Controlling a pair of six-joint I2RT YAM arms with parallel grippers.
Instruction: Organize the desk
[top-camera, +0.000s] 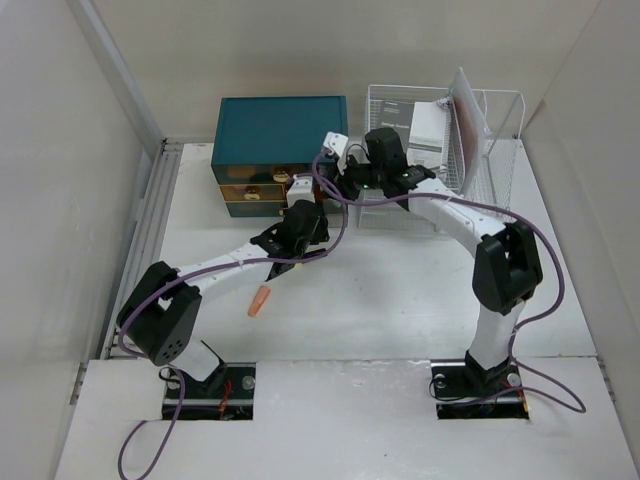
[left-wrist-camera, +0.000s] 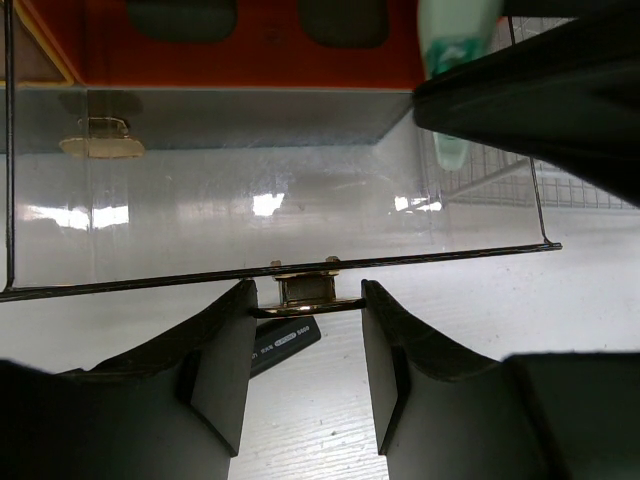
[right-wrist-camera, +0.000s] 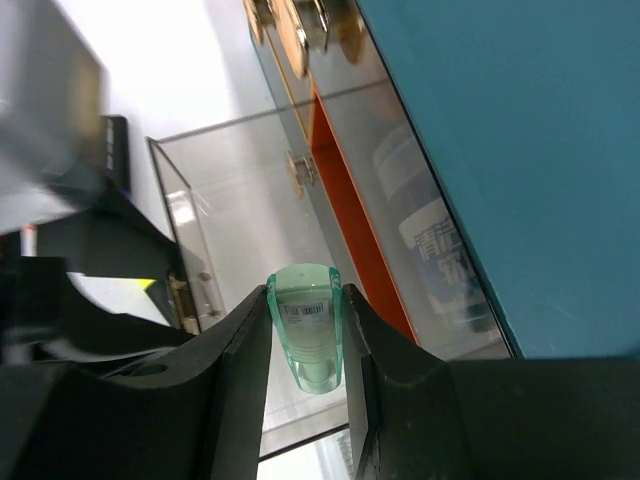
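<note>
The way to the orange stick (top-camera: 258, 301) is blocked by my left gripper at the drawer handle (left-wrist-camera: 308, 290), so next my left gripper moves back before my right gripper gets the stick.
The white desk (top-camera: 400, 290) carries a teal drawer box (top-camera: 280, 125) at the back left. Its clear middle drawer (left-wrist-camera: 250, 200) is pulled out. My left gripper (left-wrist-camera: 307, 298) sits at the drawer's front with the gold drawer handle (left-wrist-camera: 300, 308) spanning between its fingers, which touch both ends. In the top view it (top-camera: 300, 222) is in front of the box. My right gripper (right-wrist-camera: 305, 295) is shut on a green translucent tube (right-wrist-camera: 305, 330) with a barcode label, held above the open drawer (right-wrist-camera: 230, 200). The tube also shows in the left wrist view (left-wrist-camera: 452, 60).
A white wire rack (top-camera: 440, 150) with papers and a board stands at the back right. An orange stick-shaped item (top-camera: 260, 301) lies on the desk near the left arm. A black pen (left-wrist-camera: 285, 345) lies under the left gripper. The right gripper (top-camera: 335, 175) is close above the left one.
</note>
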